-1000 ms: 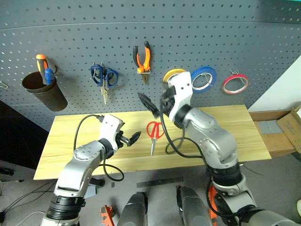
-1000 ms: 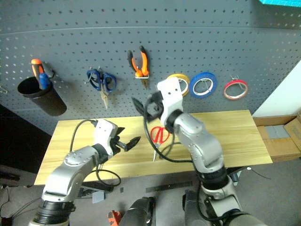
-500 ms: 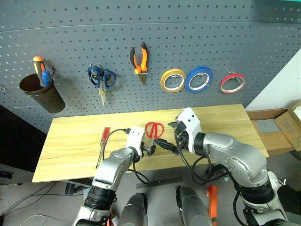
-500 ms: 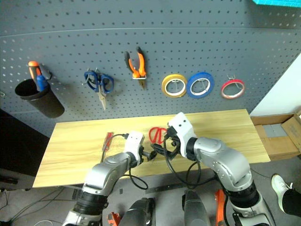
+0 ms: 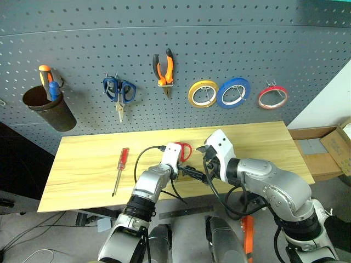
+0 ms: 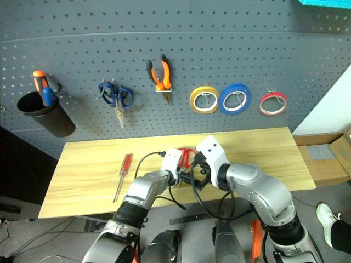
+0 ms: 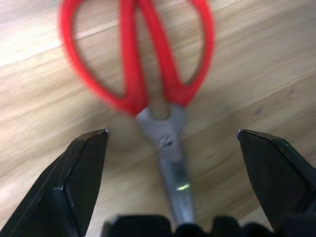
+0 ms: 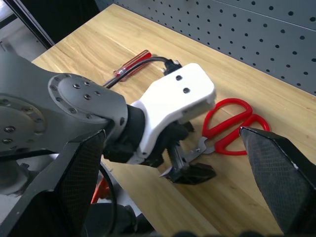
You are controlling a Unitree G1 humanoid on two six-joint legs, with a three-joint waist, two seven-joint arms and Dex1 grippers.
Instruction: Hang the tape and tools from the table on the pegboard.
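Observation:
Next, I take the red-handled scissors by the pivot [image 7: 166,141] with my left gripper and keep their handles free, because the hook with the blue-handled scissors [image 5: 115,78] is on my left gripper's side.
The red-handled scissors [image 7: 148,74] lie flat on the table [image 5: 263,142] near its middle. My left gripper [image 7: 172,132] is open and low over them, one finger on each side of the pivot and blade. My right gripper [image 8: 173,131] is open with nothing in it, just to the right of the left hand and pointing at it. The red-handled screwdriver [image 5: 119,170] lies on the table's left part. The orange-and-black pliers [image 5: 164,68] and the red tape [image 5: 272,97] hang on the pegboard [image 5: 230,38].
A dark cup [image 5: 46,107] holding tools, blue-handled scissors [image 5: 119,92], a yellow roll [image 5: 203,93] and a blue roll [image 5: 234,92] also hang on the board. Cardboard boxes [image 5: 329,150] stand past the table's right end. Cables trail from both wrists.
My right arm has come down from in front of the pegboard to the table's middle. My left gripper has moved right and down onto the scissors. The right hand has kept still since coming down.

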